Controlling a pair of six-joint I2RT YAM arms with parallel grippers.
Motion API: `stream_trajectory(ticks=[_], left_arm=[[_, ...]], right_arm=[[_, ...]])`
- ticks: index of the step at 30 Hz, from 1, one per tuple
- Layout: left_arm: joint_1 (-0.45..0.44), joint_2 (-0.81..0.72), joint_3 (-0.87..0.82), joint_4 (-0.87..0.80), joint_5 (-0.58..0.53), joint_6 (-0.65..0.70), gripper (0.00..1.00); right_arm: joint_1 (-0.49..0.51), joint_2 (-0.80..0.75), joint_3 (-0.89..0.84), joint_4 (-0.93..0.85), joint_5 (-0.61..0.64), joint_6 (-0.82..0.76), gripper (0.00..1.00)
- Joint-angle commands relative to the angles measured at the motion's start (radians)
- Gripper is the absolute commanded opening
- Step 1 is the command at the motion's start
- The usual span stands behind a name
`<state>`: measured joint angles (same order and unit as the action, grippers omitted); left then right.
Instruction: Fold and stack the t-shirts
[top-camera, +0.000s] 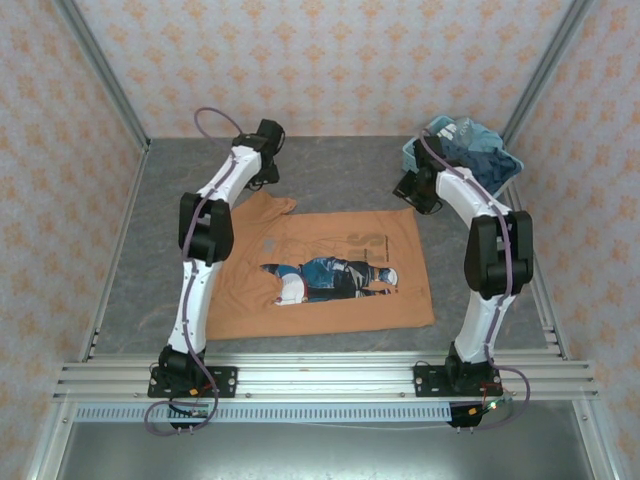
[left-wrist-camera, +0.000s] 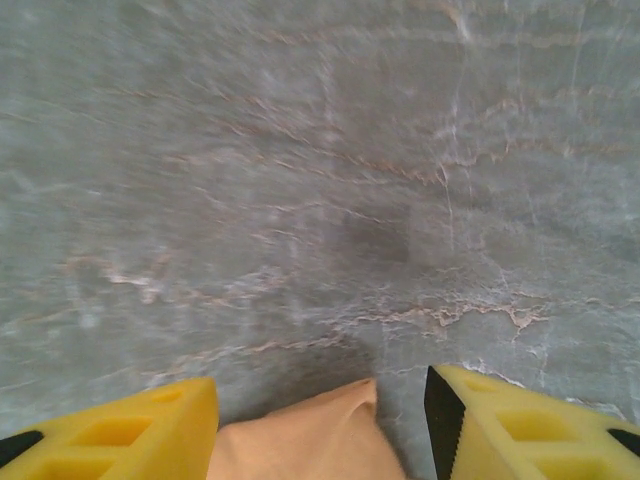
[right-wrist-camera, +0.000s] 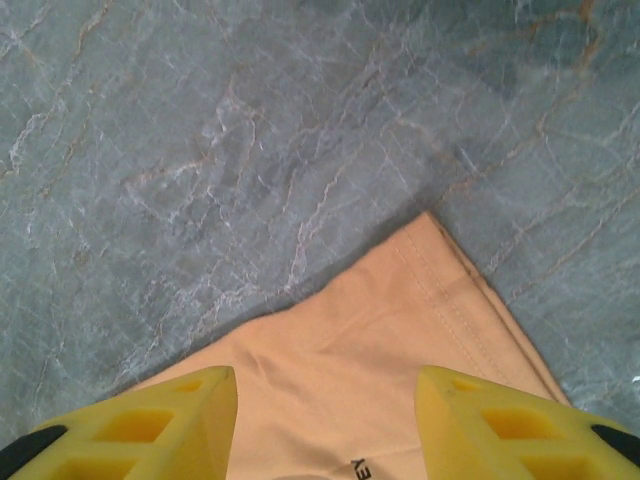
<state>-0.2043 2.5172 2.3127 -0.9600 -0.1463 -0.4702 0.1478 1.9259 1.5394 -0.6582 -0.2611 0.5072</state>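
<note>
The t-shirt's far edge (top-camera: 350, 213) will fold over the print with its layers together when I bring it nearer, because the hem's layers (right-wrist-camera: 492, 302) lie on top of each other at the t-shirt's corner.
An orange-tan t-shirt (top-camera: 330, 270) with a dark picture print lies spread flat in the middle of the table. My left gripper (top-camera: 263, 182) hangs over its far left sleeve. In the left wrist view the sleeve tip (left-wrist-camera: 310, 440) lies on the table between the yellow fingers (left-wrist-camera: 130, 435), and the left gripper (left-wrist-camera: 320, 388) is open and apart from it. My right gripper (top-camera: 415, 197) hovers above the shirt's far right corner (right-wrist-camera: 440, 290). Seen from the right wrist, that gripper (right-wrist-camera: 325, 380) is open too, with cloth below its fingers. More t-shirts (top-camera: 480, 150), dark blue and pale, are heaped at the back right.
The heaped shirts fill a light-blue lattice basket (top-camera: 412, 155) in the back right corner, close behind my right arm. The table (top-camera: 160, 230) is grey marble-patterned, with walls on three sides and a metal rail along the near edge.
</note>
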Motion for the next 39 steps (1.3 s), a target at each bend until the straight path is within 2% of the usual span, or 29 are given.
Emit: stream_trajectory(ticks=[1, 4, 7, 8, 13, 16, 22, 25, 34, 37, 39], left_arm=[[-0.011, 0.023, 0.031, -0.042, 0.029, -0.002, 0.57], [-0.011, 0.022, -0.011, -0.023, 0.042, -0.010, 0.56], [-0.011, 0.030, -0.028, -0.013, 0.045, -0.007, 0.50], [-0.012, 0.036, -0.027, -0.018, 0.047, -0.006, 0.46], [-0.011, 0.018, -0.081, -0.021, 0.030, -0.005, 0.14], [-0.012, -0.032, -0.138, 0.001, -0.002, -0.010, 0.00], [-0.003, -0.090, -0.172, 0.011, -0.006, -0.017, 0.00], [0.005, -0.095, -0.167, 0.006, 0.003, -0.021, 0.00], [0.010, -0.106, -0.141, -0.002, 0.013, -0.023, 0.00], [0.010, -0.115, -0.135, -0.005, 0.013, -0.023, 0.00], [0.012, -0.119, -0.123, -0.012, 0.012, -0.022, 0.00]], right_arm=[[-0.003, 0.039, 0.055, -0.067, 0.083, -0.030, 0.52], [-0.010, 0.071, 0.072, -0.081, 0.103, -0.032, 0.53], [-0.014, 0.101, 0.086, -0.087, 0.119, -0.036, 0.54], [-0.013, 0.111, 0.092, -0.092, 0.126, -0.038, 0.54], [-0.014, 0.154, 0.114, -0.125, 0.193, -0.029, 0.54], [-0.018, 0.173, 0.122, -0.129, 0.225, -0.027, 0.54], [-0.028, 0.234, 0.172, -0.111, 0.191, -0.038, 0.52], [-0.027, 0.260, 0.194, -0.115, 0.169, -0.031, 0.46], [-0.018, 0.276, 0.157, -0.088, 0.150, -0.001, 0.41], [-0.017, 0.287, 0.174, -0.090, 0.145, -0.001, 0.31], [-0.019, 0.285, 0.193, -0.094, 0.144, -0.005, 0.20]])
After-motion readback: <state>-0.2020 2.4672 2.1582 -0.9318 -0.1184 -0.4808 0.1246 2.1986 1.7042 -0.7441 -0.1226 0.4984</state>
